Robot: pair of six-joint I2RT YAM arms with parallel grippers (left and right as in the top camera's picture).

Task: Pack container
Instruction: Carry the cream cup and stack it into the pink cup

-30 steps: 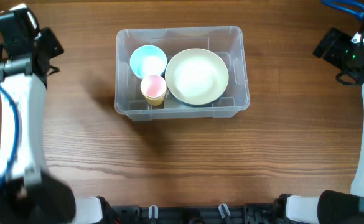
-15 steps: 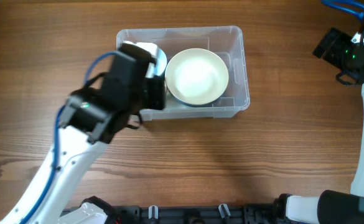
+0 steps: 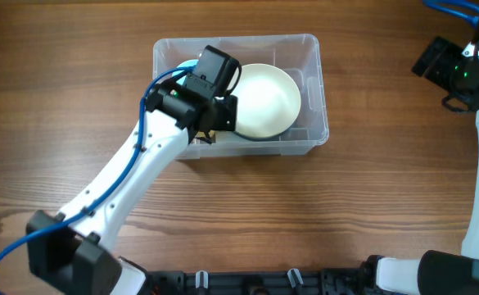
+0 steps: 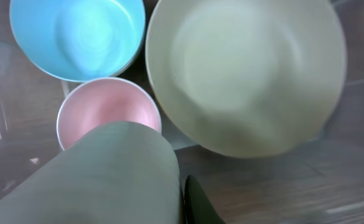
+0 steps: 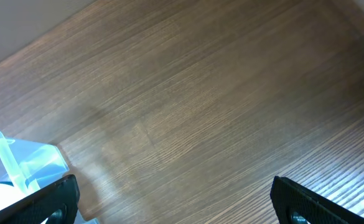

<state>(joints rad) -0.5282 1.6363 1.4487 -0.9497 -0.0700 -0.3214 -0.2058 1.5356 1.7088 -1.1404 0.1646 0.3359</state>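
Observation:
My left gripper should keep moving the pale grey-green cup down until it sits inside the pink cup, then let go, because the pale grey-green cup's closed end (image 4: pixel 132 140) points at the pink cup's opening (image 4: pixel 104 106).
The clear container (image 3: pixel 319 123) stands on the table at the middle back. It holds a cream bowl (image 3: pixel 268 98), a blue bowl (image 3: pixel 187 67) and a pink cup (image 4: pixel 107 114); my arm hides the cup from overhead. My left gripper (image 3: pixel 210 123) hangs over the container's front left. In the left wrist view its dark finger (image 4: pixel 197 202) presses against a pale grey-green rounded object (image 4: pixel 101 177), just above the pink cup. My right gripper (image 5: pixel 175 202) is open and empty over bare table at the far right (image 3: pixel 448 70).
The wooden table (image 3: pixel 305 213) surrounds the container. The container's clear corner (image 5: pixel 20 163) shows at the left of the right wrist view. The arm bases stand along the front edge.
My left arm has swung from the far left of the table to over the container and further in over its front left. The right arm has not moved.

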